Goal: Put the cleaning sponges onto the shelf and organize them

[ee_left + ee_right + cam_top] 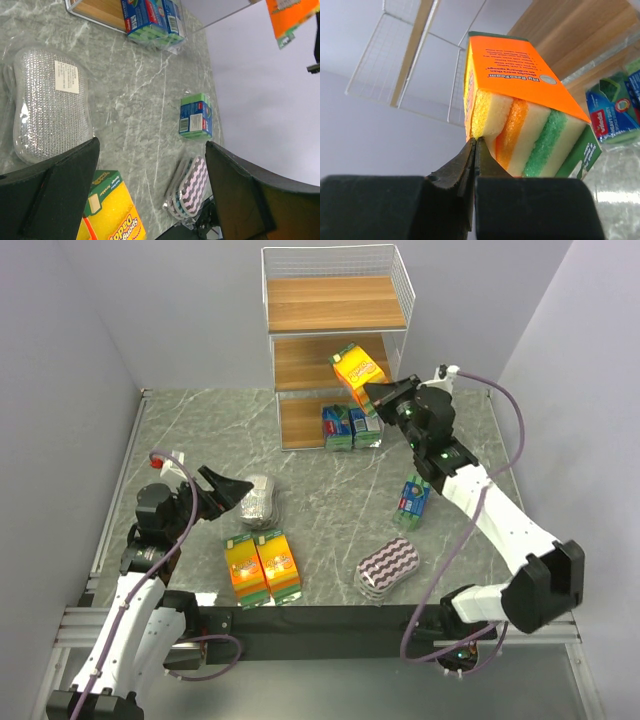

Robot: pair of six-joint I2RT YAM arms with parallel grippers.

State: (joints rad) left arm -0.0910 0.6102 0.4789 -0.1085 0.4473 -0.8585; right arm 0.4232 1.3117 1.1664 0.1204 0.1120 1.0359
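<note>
The middle level is open in front of the orange-yellow pack's loose end, so my right gripper should go on moving the pack in until the pack is standing on the wood.
The shelf is a white wire rack with brown wooden tiers at the back. My right gripper is shut on the bottom edge of an orange-yellow sponge pack, held tilted in the air before the middle tier. In the right wrist view the closed jaws pinch that pack at its yellow corner. Two blue-green packs stand at the bottom tier's front. My left gripper hangs open and holds nothing, beside the silvery-grey oval pack. In the left wrist view that pack lies left of the gripper.
Two orange-yellow packs lie side by side near the front edge. A blue-green pack lies right of centre, and the purple-white wavy pack sits at the front right. Grey walls close in both sides of the marble table.
</note>
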